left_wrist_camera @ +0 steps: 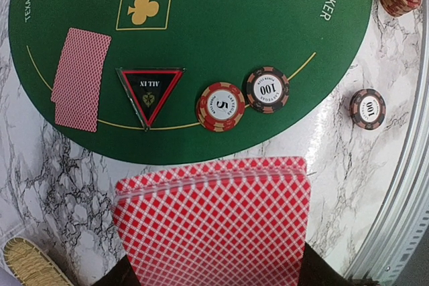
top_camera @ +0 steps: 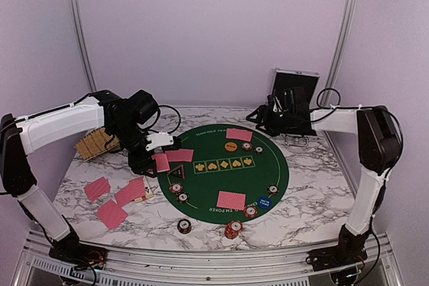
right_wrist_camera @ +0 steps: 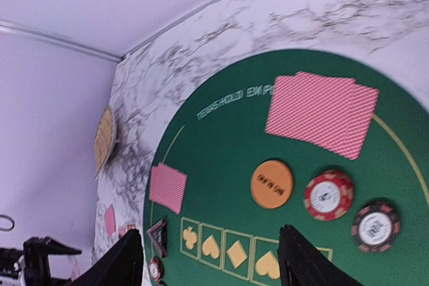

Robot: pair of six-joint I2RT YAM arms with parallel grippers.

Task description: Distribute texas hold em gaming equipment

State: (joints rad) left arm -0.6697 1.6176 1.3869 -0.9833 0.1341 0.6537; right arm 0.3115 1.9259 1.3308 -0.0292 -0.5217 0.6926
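My open right gripper is moving toward the card stack (top_camera: pixel 161 161). The stack sticks out from my left gripper, so I should continue to move my right gripper toward its free edge (left_wrist_camera: pixel 213 173) until the fingers close on a card.
In the left wrist view my left gripper (left_wrist_camera: pixel 213 259) is shut on a stack of red-backed playing cards (left_wrist_camera: pixel 213 222), held just off the near-left edge of the green mat (left_wrist_camera: pixel 221 31). Beyond it lie a black triangular marker (left_wrist_camera: pixel 149 93), a red chip (left_wrist_camera: pixel 220 106), a black chip (left_wrist_camera: pixel 267 89) and a card (left_wrist_camera: pixel 82 78). From above, the left gripper (top_camera: pixel 159 159) sits at the mat's left edge. My right gripper (right_wrist_camera: pixel 211 266) hangs open and empty above the mat's far side, over an orange disc (right_wrist_camera: pixel 271 183), two chips (right_wrist_camera: pixel 328 194) and overlapping cards (right_wrist_camera: pixel 322 113).
A woven basket (top_camera: pixel 94 142) stands at the back left, an open silver case (top_camera: pixel 295 102) at the back right behind the right gripper (top_camera: pixel 260 117). Loose cards (top_camera: pixel 110 213) lie on the marble at left. A chip stack (top_camera: pixel 233 229) and a blue disc (top_camera: pixel 265 201) sit near the front.
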